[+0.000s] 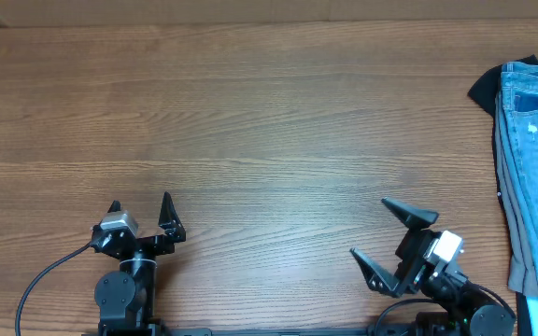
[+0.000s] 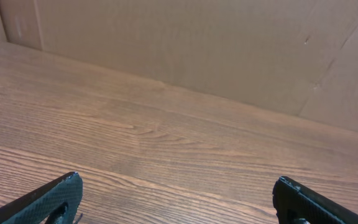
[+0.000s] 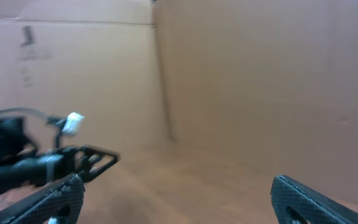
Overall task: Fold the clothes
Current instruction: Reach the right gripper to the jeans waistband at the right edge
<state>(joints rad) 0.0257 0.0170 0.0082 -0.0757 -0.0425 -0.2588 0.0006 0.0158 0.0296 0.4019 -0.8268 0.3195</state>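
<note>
I should keep my right gripper going, because the denim jeans are above the black garment and their pocket edge faces open wood. My right gripper should move on toward that edge (image 1: 505,91) and close there.
The light blue denim jeans (image 1: 535,140) lie at the right edge of the table in the overhead view, with a stitched pocket and a small white mark near the top. My left gripper (image 1: 140,211) is open and empty near the front edge at the left; its fingertips frame bare wood in the left wrist view (image 2: 178,186). My right gripper (image 1: 381,233) is open and empty near the front edge at the right, well left of the jeans. The right wrist view (image 3: 176,190) is blurred and looks across the table at the left arm (image 3: 36,162).
A black garment (image 1: 489,86) pokes out from under the jeans at the far right. Grey fabric (image 1: 521,266) shows along the left edge of the jeans. Cardboard walls (image 2: 197,43) stand behind the wooden table (image 1: 250,121).
</note>
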